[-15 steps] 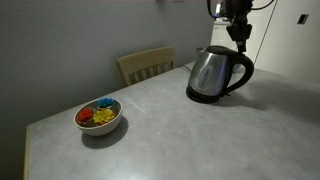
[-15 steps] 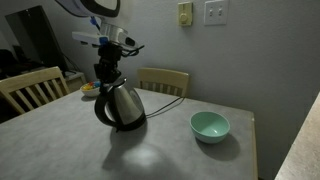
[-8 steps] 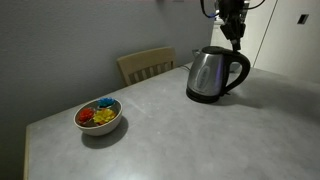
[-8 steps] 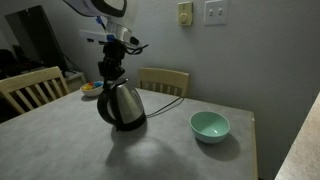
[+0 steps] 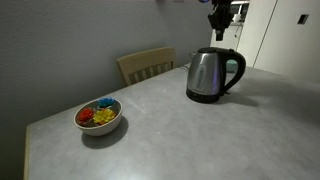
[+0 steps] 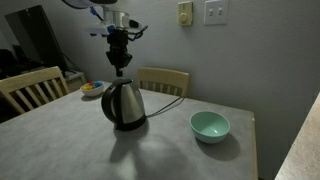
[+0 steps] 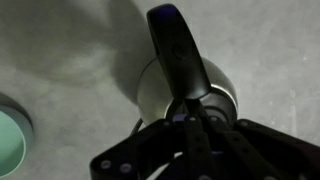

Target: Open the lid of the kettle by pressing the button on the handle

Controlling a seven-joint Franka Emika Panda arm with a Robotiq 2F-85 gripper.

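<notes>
Next, I move across to the top of the handle (image 5: 235,54) before I press down, because my gripper's closed fingers are hanging over the kettle's lid (image 5: 212,50).
The steel kettle (image 5: 212,76) stands upright on the grey table in both exterior views (image 6: 124,104). Its black loop handle (image 5: 238,68) faces away from the chair. In the wrist view the handle (image 7: 178,52) runs up the picture over the kettle's body (image 7: 150,92). The button shows as a dark circle on the handle. The lid (image 5: 209,50) shows only as a thin dark edge on top, and I cannot tell whether it is open. My gripper (image 5: 220,20) hangs just above the kettle, fingers together and empty; it also shows in an exterior view (image 6: 120,60) and the wrist view (image 7: 196,128).
A white bowl of colourful items (image 5: 99,116) sits near the table's back left corner. A teal bowl (image 6: 210,126) stands beside the kettle and shows in the wrist view (image 7: 8,140). Wooden chairs (image 5: 146,64) (image 6: 163,80) (image 6: 30,88) stand around the table.
My gripper has risen from the top of the handle to just above the kettle's lid. The kettle, tilted before, now stands upright.
</notes>
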